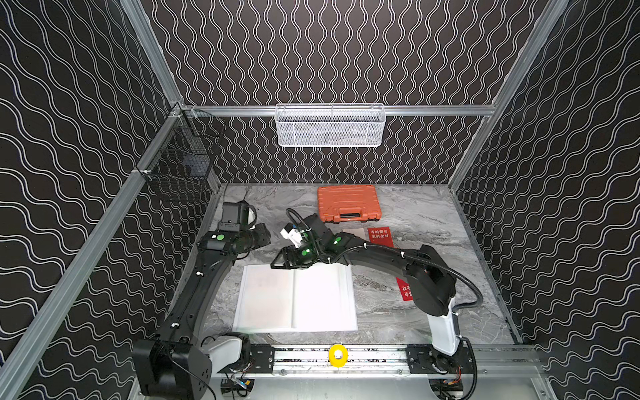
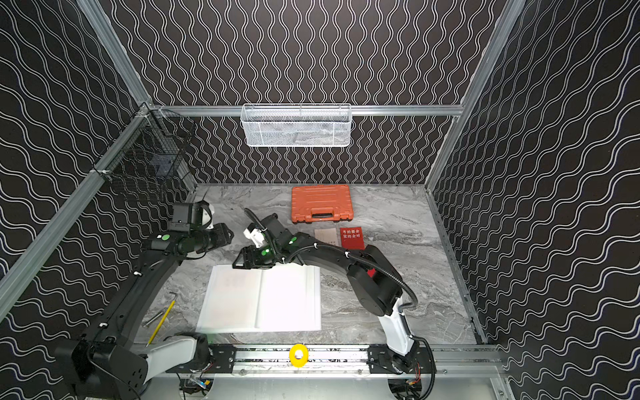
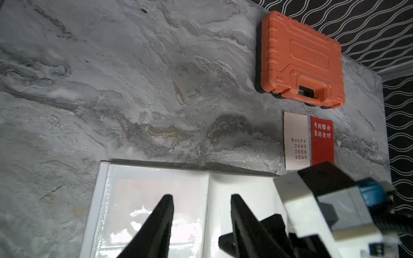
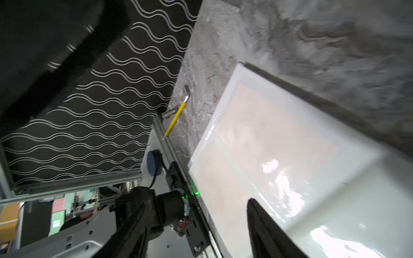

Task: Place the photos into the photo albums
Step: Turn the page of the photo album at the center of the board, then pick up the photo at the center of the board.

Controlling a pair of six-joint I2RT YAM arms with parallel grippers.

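Observation:
My open right gripper is on its way to the cream photo (image 2: 326, 235), which lies clear of the red photo (image 2: 352, 236) beside it, so it should keep moving until its fingers reach the cream photo.
The white photo album (image 1: 294, 298) (image 2: 259, 301) lies open mid-table. Pale beige photos (image 4: 268, 134) show faintly under the glossy sleeves of its left page. A cream photo (image 1: 353, 232) (image 3: 296, 140) and a red photo (image 1: 380, 236) (image 3: 321, 140) lie side by side behind it. Another red photo (image 1: 403, 289) peeks out from under the right arm. My right gripper (image 1: 278, 264) (image 4: 196, 212) hangs open over the album's far edge, empty. My left gripper (image 1: 265, 239) (image 3: 202, 196) is open and empty, just behind the album's far left corner.
An orange tool case (image 1: 348, 203) stands at the back of the table. A yellow-handled hex key (image 2: 161, 322) and a metal bolt (image 2: 152, 318) lie left of the album. A white mesh basket (image 1: 330, 126) and a black wire basket (image 1: 180, 162) hang on the walls.

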